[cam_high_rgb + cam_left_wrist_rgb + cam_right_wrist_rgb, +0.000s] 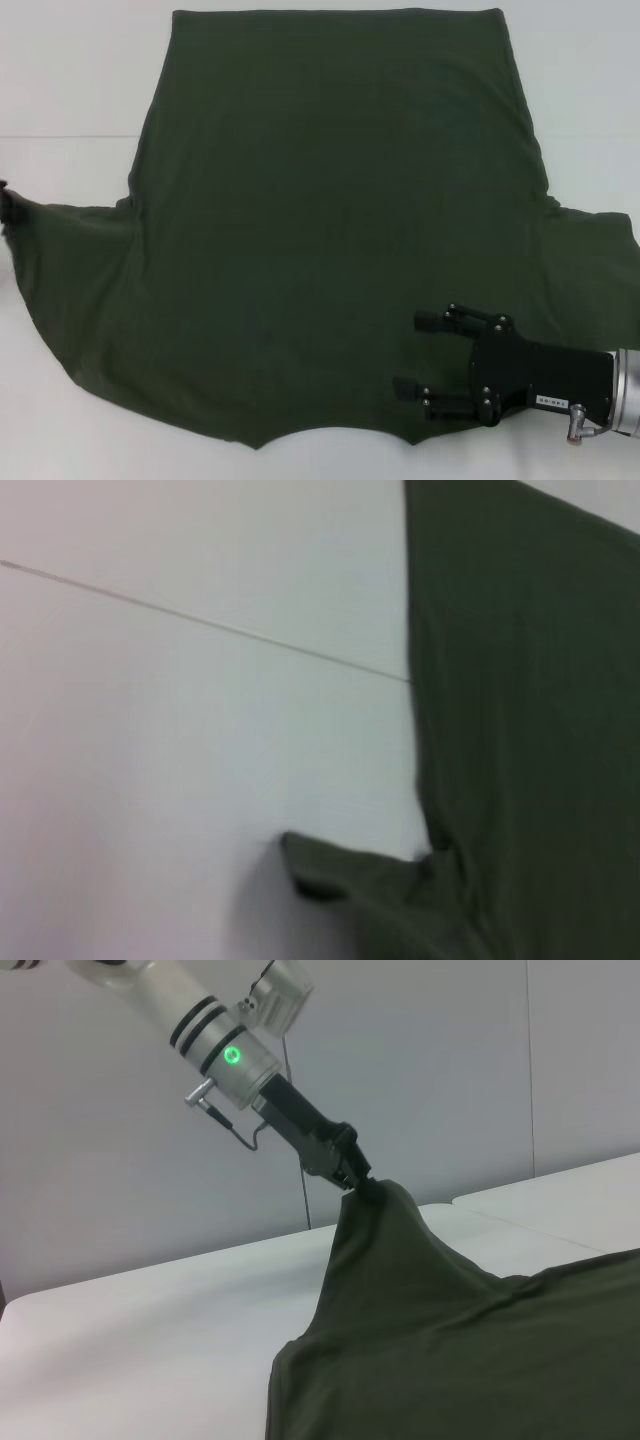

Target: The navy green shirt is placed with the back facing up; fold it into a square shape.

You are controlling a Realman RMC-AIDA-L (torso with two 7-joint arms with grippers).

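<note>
The sleeve's end (24,212) is raised and the shirt's back is flat, so the left gripper should keep folding the sleeve inward and let go of the end on the back (225,255).
The dark olive green shirt (330,220) lies spread flat on the white table, neckline toward me and hem at the far side. At the head view's left edge, my left gripper (7,208) grips the tip of the left sleeve. The right wrist view shows that left gripper (352,1174) shut on the sleeve, lifting the cloth (420,1300) into a peak above the table. My right gripper (420,355) hovers open over the shirt near the right shoulder, beside the neckline, with nothing between its fingers. The left wrist view shows the shirt's side (530,720) and sleeve.
The white table (70,90) surrounds the shirt, with a thin seam line (60,135) running across it on the left. The right sleeve (590,270) lies flat, reaching the head view's right edge. A pale wall (450,1050) stands behind the table.
</note>
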